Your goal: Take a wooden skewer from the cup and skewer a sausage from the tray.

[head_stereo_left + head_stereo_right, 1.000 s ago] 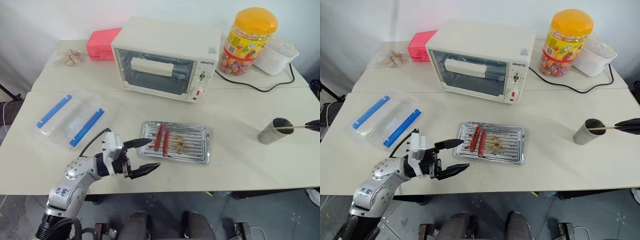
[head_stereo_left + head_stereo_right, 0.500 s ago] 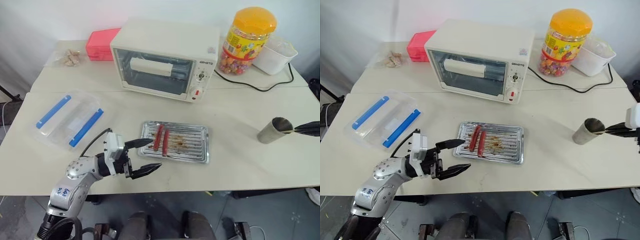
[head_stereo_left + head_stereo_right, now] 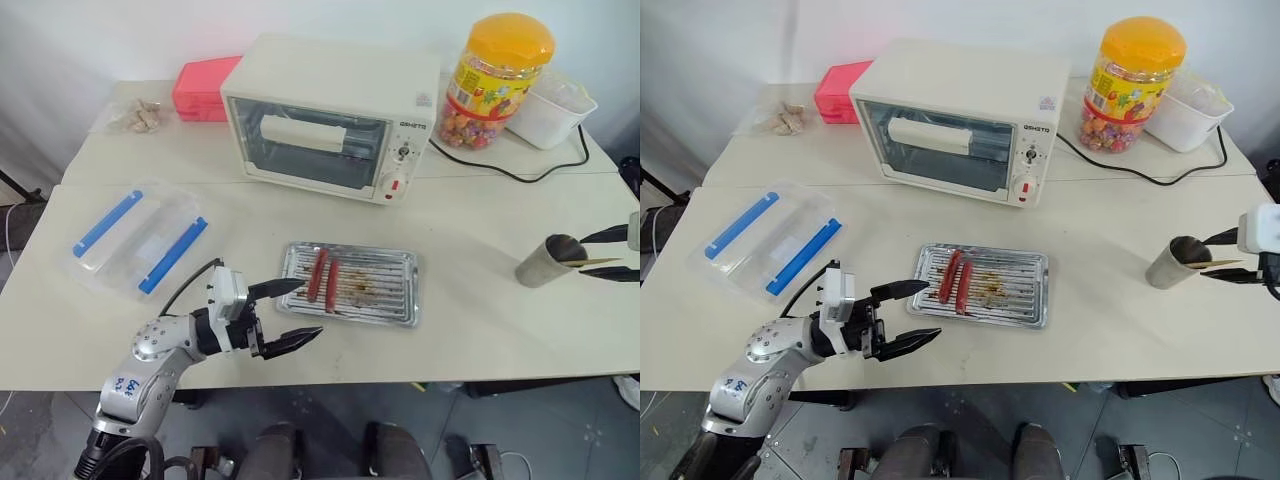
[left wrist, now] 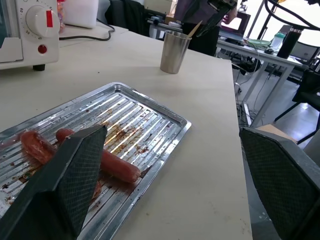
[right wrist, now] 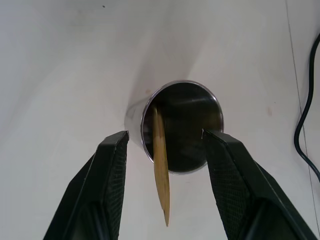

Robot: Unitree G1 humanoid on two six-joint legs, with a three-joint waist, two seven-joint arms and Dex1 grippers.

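Observation:
The wooden skewer's pointed tip (image 3: 616,261) sticks out of the cup, so next my right gripper takes it there and brings its other end to my left gripper (image 3: 292,315).
The cup (image 3: 545,262) stands at the table's right side with the wooden skewer (image 5: 161,175) leaning out of it. My right gripper (image 3: 608,254) is open, one finger on each side of the skewer's free end, not touching it. The tray (image 3: 400,300) lies at the table's front middle with two sausages (image 3: 318,275) side by side at its left end. My left gripper (image 3: 312,307) hovers open just left of the tray's front corner, holding nothing. In the left wrist view the sausages (image 4: 117,165) lie beyond its left finger, partly hidden by it, and the cup (image 4: 174,51) stands farther back.
A white toaster oven (image 3: 335,115) stands behind the tray, its black cable (image 3: 520,175) running right. A clear box with blue clips (image 3: 140,240) lies at the left. A pink box (image 3: 200,88), a yellow-lidded candy jar (image 3: 500,80) and a white tub (image 3: 555,110) stand at the back.
My right gripper was shut on the skewer's end and has opened, letting it go; the skewer stays leaning in the cup. The left gripper has kept still.

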